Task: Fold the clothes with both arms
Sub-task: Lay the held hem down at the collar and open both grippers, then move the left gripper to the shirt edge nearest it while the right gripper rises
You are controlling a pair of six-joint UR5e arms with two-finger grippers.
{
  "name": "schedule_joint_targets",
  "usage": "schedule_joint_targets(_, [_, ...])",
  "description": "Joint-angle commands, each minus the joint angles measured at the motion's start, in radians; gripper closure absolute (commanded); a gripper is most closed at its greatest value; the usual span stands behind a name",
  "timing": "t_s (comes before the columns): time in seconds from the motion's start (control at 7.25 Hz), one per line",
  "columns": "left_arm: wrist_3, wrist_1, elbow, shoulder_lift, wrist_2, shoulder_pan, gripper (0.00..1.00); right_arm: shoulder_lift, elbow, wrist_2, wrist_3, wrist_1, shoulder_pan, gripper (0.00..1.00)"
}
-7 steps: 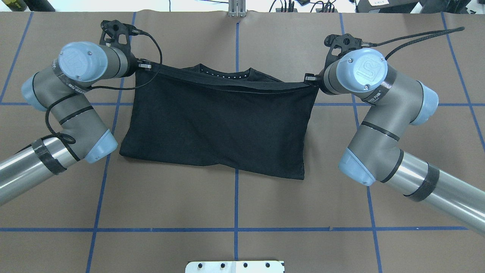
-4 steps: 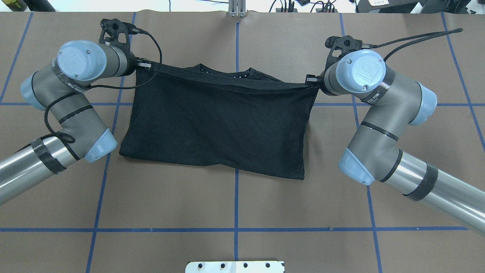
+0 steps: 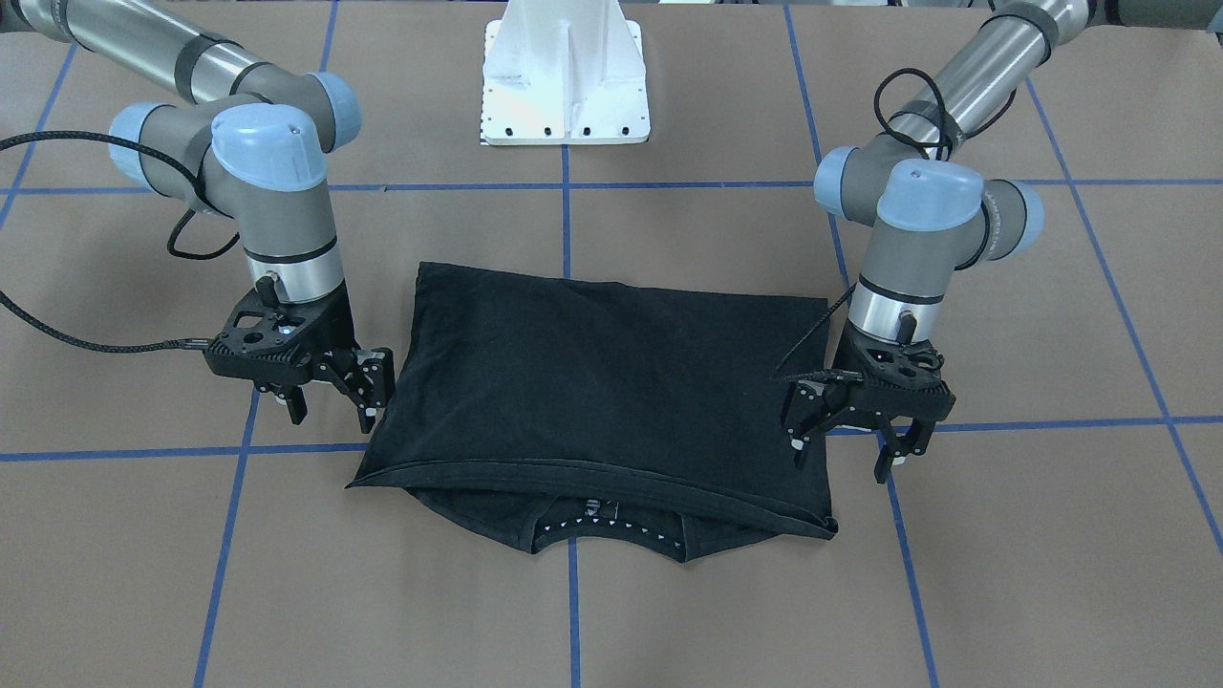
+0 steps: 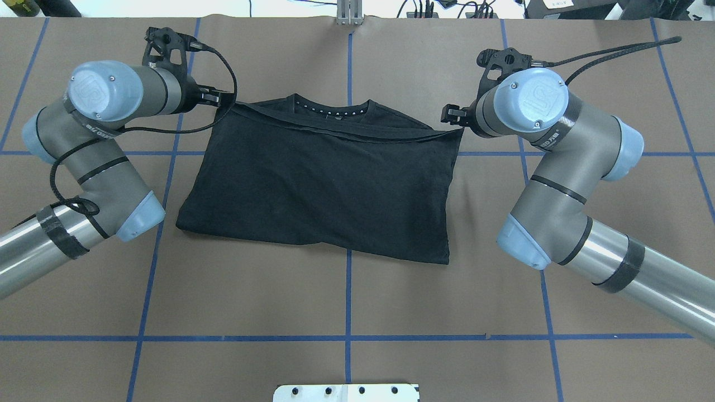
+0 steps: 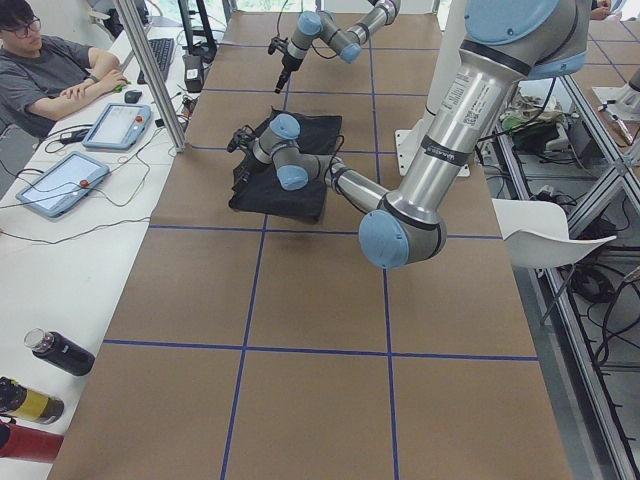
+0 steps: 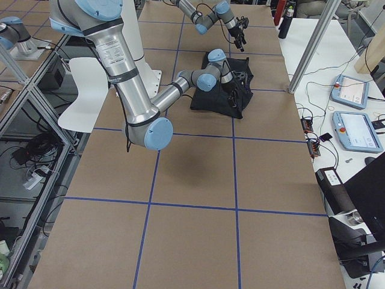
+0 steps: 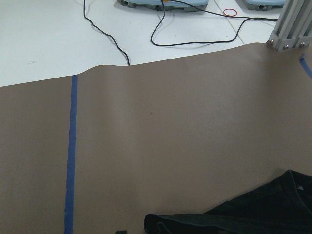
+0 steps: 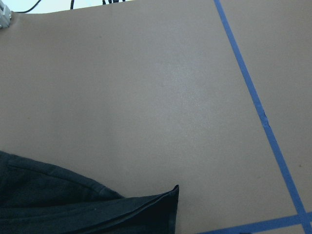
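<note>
The folded layers (image 3: 602,396) are lying flat and smooth, so the whole black T-shirt will slide and turn around, still folded, when the robot pulls its corner (image 3: 817,310).
The black T-shirt (image 4: 324,178) lies folded in half and flat on the brown table, its collar with small white dots (image 4: 329,110) poking out at the far edge. No logo shows. In the front-facing view the shirt (image 3: 602,382) lies between both grippers. My left gripper (image 3: 841,457) is open and empty just beside the shirt's corner, also seen from overhead (image 4: 215,97). My right gripper (image 3: 332,420) is open and empty beside the other corner, also seen from overhead (image 4: 452,114). The wrist views show only shirt edges (image 7: 234,219) (image 8: 73,200).
The white base pedestal (image 3: 566,76) stands at the robot's side of the table. Blue tape lines (image 4: 348,301) cross the brown table. A seated operator (image 5: 50,70), tablets (image 5: 115,125) and bottles (image 5: 60,352) are along the far bench.
Both grippers have opened and let go of the shirt's raised folded edge. The edge has dropped onto the table and my left gripper has drawn slightly outward.
</note>
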Motion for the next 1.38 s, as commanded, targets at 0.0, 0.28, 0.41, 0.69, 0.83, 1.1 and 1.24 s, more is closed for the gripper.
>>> schedule_joint_targets(0.0, [0.046, -0.142, -0.052, 0.131, -0.1, -0.003, 0.0, -0.014, 0.054, 0.063, -0.019, -0.008, 0.016, 0.0])
schedule_joint_targets(0.28, [0.031, -0.293, -0.067, 0.253, -0.179, -0.003, 0.0, -0.014, 0.06, 0.062, -0.019, -0.006, 0.016, 0.0])
schedule_joint_targets(0.41, [0.029, -0.296, -0.09, 0.294, -0.192, 0.007, 0.0, -0.016, 0.065, 0.059, -0.019, -0.006, 0.016, 0.0])
schedule_joint_targets(0.69, [-0.022, -0.307, -0.165, 0.378, -0.194, 0.037, 0.0, -0.023, 0.067, 0.054, -0.018, -0.006, 0.016, 0.0])
schedule_joint_targets(0.83, [-0.196, -0.328, -0.205, 0.393, -0.188, 0.106, 0.0, -0.03, 0.068, 0.052, -0.018, -0.004, 0.016, 0.0])
schedule_joint_targets(1.1, [-0.303, -0.33, -0.213, 0.393, -0.089, 0.229, 0.01, -0.037, 0.08, 0.054, -0.018, -0.004, 0.016, 0.0])
schedule_joint_targets(1.24, [-0.307, -0.33, -0.208, 0.394, -0.08, 0.237, 0.05, -0.037, 0.083, 0.055, -0.018, -0.004, 0.016, 0.0])
